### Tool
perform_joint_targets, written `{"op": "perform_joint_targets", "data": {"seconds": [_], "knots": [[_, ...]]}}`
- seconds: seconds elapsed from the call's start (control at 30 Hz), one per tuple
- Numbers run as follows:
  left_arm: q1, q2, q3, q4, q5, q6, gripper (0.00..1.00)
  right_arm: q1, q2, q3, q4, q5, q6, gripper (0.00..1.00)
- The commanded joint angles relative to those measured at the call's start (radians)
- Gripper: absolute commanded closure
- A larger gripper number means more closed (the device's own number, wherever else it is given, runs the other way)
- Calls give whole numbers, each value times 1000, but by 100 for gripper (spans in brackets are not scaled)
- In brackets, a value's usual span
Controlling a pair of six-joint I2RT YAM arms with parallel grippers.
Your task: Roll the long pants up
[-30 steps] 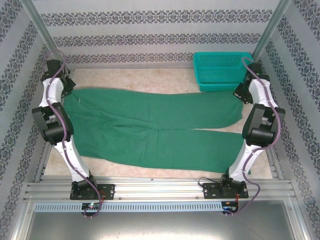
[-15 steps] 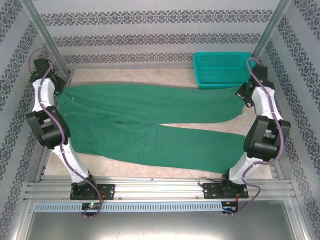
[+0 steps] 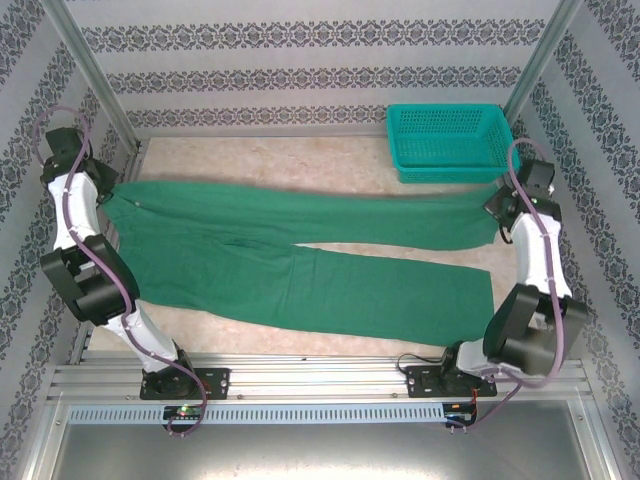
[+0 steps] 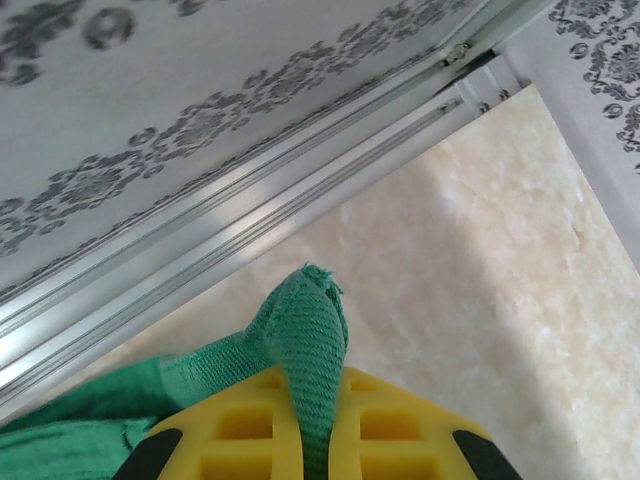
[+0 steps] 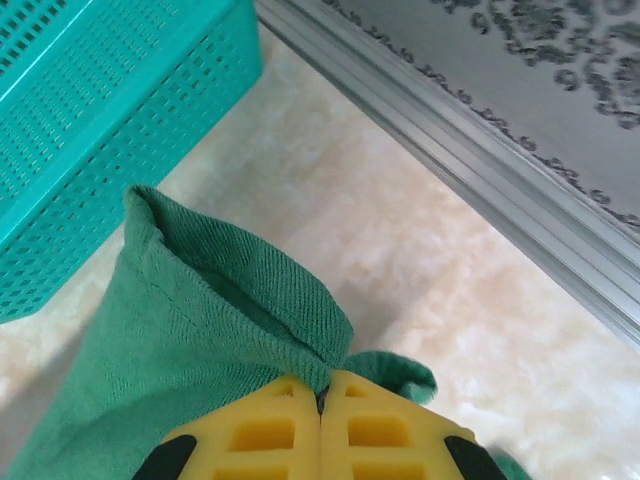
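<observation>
I should keep carrying the far leg's hem with my right gripper until it lies over the near leg (image 3: 468, 303), as the far leg (image 3: 375, 220) stretches straight alongside the near leg.
The dark green long pants (image 3: 300, 250) are stretched across the table, their far edge held up off it by both grippers, waist at the left, both legs running right. My left gripper (image 3: 108, 190) is shut on the waist corner at the far left edge; in the left wrist view a fold of pants cloth (image 4: 310, 340) sticks up between the yellow pads (image 4: 250, 430). My right gripper (image 3: 497, 207) is shut on the hem of the far leg at the right; in the right wrist view the hem of the pants (image 5: 200, 310) bunches against the closed yellow pads (image 5: 270, 430).
A teal mesh basket (image 3: 445, 140) stands at the back right, close to my right gripper, and its wall shows as the basket (image 5: 90, 130) in the right wrist view. Aluminium frame rails (image 3: 300, 375) and patterned walls ring the table. Bare marbled tabletop (image 3: 270, 160) lies behind the pants.
Both grippers have moved outward, left one leftward and right one rightward, pulling the pants taut and straighter. The far leg's hem now reaches further right, below the basket.
</observation>
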Motion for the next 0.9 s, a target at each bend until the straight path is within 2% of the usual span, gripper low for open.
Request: {"op": "perform_joint_targets", "data": {"seconds": [0.0,0.33,0.63,0.87], "knots": [[48,-87,-78,45,-31,-35,100,-38,-117,-63,26,45,25,100],[139,-284,-428,88,-76,-96,100,-57,-349,-307,-62,53,81,100],[208,-366,-587,53,-98,-160,100,-60,-593,-488,-157,60,132,100],[276,-449,-678,46,-134,-220,100,-67,-735,-510,-237,104,166,100]]}}
